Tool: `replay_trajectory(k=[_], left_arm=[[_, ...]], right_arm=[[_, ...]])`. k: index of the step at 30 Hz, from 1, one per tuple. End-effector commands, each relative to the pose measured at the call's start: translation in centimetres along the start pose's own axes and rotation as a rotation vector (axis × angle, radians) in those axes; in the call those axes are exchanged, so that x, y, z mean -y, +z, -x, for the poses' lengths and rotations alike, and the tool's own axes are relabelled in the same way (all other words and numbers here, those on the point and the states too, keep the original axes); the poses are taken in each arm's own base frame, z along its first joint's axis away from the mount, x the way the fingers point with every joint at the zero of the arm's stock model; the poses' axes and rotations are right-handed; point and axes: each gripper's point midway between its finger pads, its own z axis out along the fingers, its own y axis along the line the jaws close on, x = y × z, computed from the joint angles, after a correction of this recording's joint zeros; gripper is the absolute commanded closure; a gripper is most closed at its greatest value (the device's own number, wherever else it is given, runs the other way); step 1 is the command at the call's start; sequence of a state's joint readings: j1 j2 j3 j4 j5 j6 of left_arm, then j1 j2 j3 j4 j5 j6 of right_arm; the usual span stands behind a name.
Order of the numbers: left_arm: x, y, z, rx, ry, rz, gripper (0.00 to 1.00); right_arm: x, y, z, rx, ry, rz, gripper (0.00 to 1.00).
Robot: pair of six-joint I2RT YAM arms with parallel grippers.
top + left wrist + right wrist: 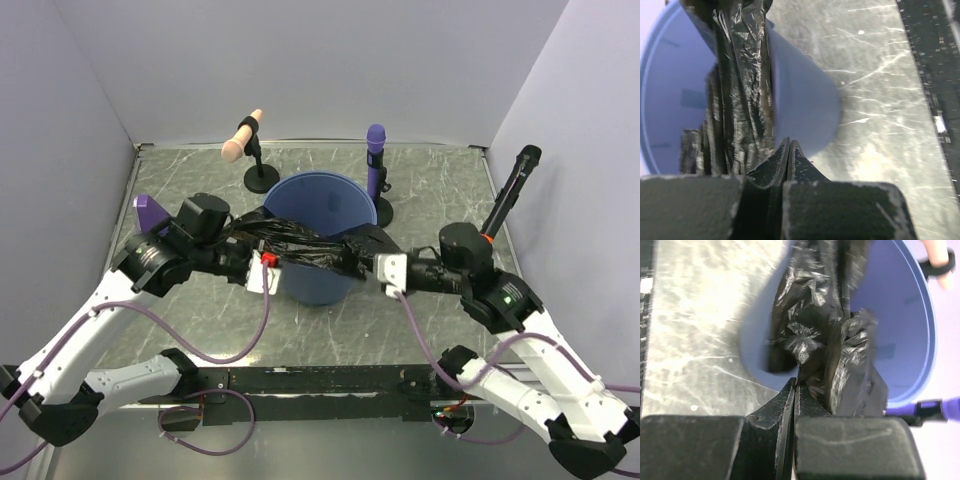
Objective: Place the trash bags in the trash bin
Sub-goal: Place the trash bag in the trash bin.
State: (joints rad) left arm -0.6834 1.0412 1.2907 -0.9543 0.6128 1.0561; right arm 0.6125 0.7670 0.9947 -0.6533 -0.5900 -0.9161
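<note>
The black trash bag is hanging in a bunch across the bin's near rim (312, 242), so my left gripper should open, grab the bag's edge and pull it over the bin's far rim (290, 180).
The blue trash bin (305, 187) stands mid-table. A black trash bag (310, 250) is stretched across its near rim, between my two grippers. My right gripper (364, 262) is shut on a bunched corner of the bag (810, 315) at the bin's rim (905, 330); the pinch shows at its tips (797, 382). My left gripper (264, 262) is shut, with its tips (789, 142) clear of the bin's outer wall (805, 100). The bag (740, 100) hangs just left of its fingers, and I see none of it between the tips.
A beige microphone on a stand (243, 137) and a purple microphone on a stand (375, 150) are behind the bin. A black microphone (515, 185) leans at the right wall. A purple object (150, 212) is by my left arm. Walls close three sides.
</note>
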Motion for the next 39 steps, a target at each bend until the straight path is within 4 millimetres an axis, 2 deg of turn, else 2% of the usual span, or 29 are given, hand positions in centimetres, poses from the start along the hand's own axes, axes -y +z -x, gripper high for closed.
replay_trajectory(k=[1,5,7,12,15,18,22,25,27,29,31,33,36,39], left_arm=[[2.5,-1.1,0.3,0.014,-0.065,-0.035,0.99],[4.4,-0.7,-0.9,-0.003,-0.106,-0.077,0.99],[5.2,0.1,-2.2,-0.017,-0.125,-0.082,0.99],[4.8,1.6,-4.1,-0.036,-0.133,-0.025,0.99],[4.0,0.9,-4.1,-0.045,-0.129,0.056,1.00],[3.3,-1.1,-3.5,-0.038,-0.033,0.171,1.00],[3.1,-3.8,-4.0,-0.068,0.069,0.342,0.89],[2.6,-6.7,-2.9,-0.054,0.041,0.471,0.85],[2.1,-9.1,-0.7,-0.014,-0.022,0.518,0.74],[1.7,-10.1,0.7,0.011,-0.181,0.518,0.67],[0.1,-10.0,1.1,-0.009,-0.295,0.518,0.61],[-1.5,-8.8,1.0,-0.022,-0.411,0.509,0.54],[-2.5,-6.9,1.4,0.005,-0.422,0.455,0.48],[-2.4,-5.8,2.1,0.051,-0.365,0.401,0.44]], right_arm=[[-2.7,-1.2,2.1,0.075,-0.118,0.094,0.99],[-4.1,-0.6,0.3,0.048,-0.179,0.122,1.00],[-4.5,0.3,-0.7,0.039,-0.166,0.137,1.00],[-6.1,2.7,-4.4,-0.021,-0.160,0.174,1.00],[-6.6,3.3,-5.6,-0.045,-0.144,0.176,1.00],[-6.4,3.1,-5.4,-0.051,-0.123,0.170,0.98],[-6.5,2.1,-5.2,-0.074,-0.131,0.184,0.88],[-6.6,0.0,-4.6,-0.111,-0.118,0.182,0.75],[-6.2,-2.0,-3.0,-0.104,-0.108,0.148,0.69],[-5.3,-4.4,-0.5,-0.068,-0.105,0.092,0.62],[-4.9,-6.0,1.0,-0.049,-0.083,0.060,0.58],[-4.3,-6.9,1.9,-0.040,-0.047,0.012,0.54],[-3.6,-6.8,1.8,-0.052,-0.008,-0.023,0.45],[-2.7,-6.1,1.4,-0.052,0.008,-0.065,0.37]])
